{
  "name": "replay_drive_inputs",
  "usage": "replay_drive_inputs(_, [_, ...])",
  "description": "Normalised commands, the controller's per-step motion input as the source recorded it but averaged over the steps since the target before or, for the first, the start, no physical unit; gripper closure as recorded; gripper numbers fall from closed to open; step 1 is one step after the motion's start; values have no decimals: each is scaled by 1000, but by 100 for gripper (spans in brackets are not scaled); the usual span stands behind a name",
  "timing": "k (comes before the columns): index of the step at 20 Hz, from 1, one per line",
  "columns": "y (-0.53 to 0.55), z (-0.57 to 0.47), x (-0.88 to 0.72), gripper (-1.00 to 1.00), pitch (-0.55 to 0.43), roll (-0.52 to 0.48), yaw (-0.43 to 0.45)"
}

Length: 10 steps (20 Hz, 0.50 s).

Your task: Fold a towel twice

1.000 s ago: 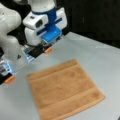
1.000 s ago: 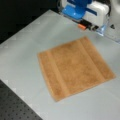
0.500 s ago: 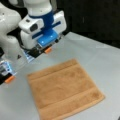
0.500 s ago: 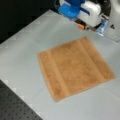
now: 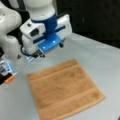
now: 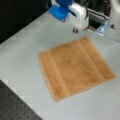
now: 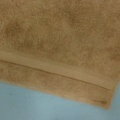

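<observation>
The towel (image 5: 66, 88) will bend up at my gripper when I lift, and the rest of it will stay down, because the thin edge (image 5: 91, 79) is lying loose and flat.
The towel (image 5: 63, 91) (image 6: 73, 66) lies flat and unfolded on the grey table in both front views, orange-brown and roughly square, with a woven band near two opposite edges. My gripper (image 5: 51, 50) (image 6: 68, 25) hangs in the air just beyond the towel's far edge, with its two dark fingertips (image 5: 60, 45) apart, open and holding nothing. It does not touch the cloth. In the wrist view the towel (image 7: 60, 40) fills most of the picture, with one band and a corner at lower right; no fingers show there.
The grey table (image 5: 105, 57) (image 6: 22, 57) runs around the towel on all sides. The white arm base (image 5: 10, 32) stands at a front view's left, with a small orange and blue object (image 5: 7, 75) beside it. A dark perforated board (image 6: 15, 110) borders the table.
The gripper has shifted a little. The towel has not moved.
</observation>
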Motion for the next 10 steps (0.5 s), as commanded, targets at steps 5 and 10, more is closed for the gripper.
replay_drive_inputs(5, [210, 120, 789, -100, 329, -16, -367])
replay_drive_inputs(10, [281, 7, 664, -100, 306, -9, -307])
